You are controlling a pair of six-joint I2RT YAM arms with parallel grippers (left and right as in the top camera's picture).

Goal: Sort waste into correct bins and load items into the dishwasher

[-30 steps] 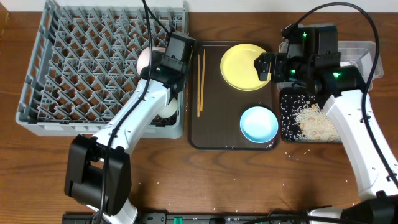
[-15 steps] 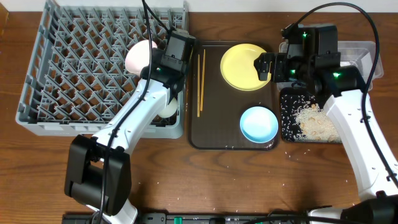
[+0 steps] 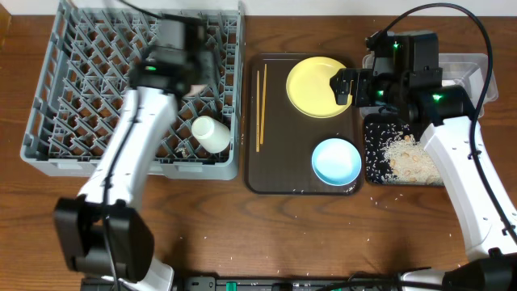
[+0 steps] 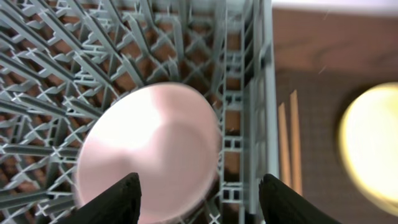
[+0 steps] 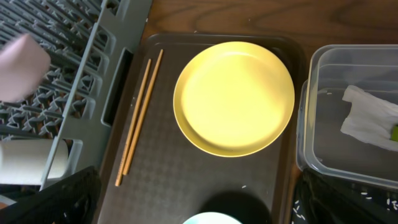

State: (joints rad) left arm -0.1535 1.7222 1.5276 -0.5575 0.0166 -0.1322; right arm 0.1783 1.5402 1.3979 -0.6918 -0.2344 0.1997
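The robot's left gripper should come in from the side, take the bowl's rim (image 4: 86, 152) and tilt the pink bowl upright, because the bowl lies flat across the rack's pegs.
My left gripper (image 4: 205, 202) is open over the grey dish rack (image 3: 89, 89), its fingers apart above the pink bowl (image 4: 149, 152), which lies open side up on the pegs. In the overhead view the left gripper (image 3: 190, 69) is blurred and hides the bowl. A small white cup (image 3: 212, 133) lies in the rack's near right corner. My right gripper (image 3: 343, 85) is open and empty above the right edge of the yellow plate (image 3: 315, 86). Chopsticks (image 3: 260, 107) and a light blue bowl (image 3: 337, 160) lie on the brown tray.
The brown serving tray (image 3: 279, 174) sits between the rack and the bins. The black tray (image 3: 376, 162) holds rice scraps (image 3: 412, 158). The clear tub (image 5: 323, 143) holds the white napkin (image 5: 367, 121) and a bit of yellow-green wrapper (image 5: 393, 132).
My left arm has swung left and back from the rack's right edge to over its back part, blurred with motion. The pink bowl stayed behind in the rack. The right arm has not moved.
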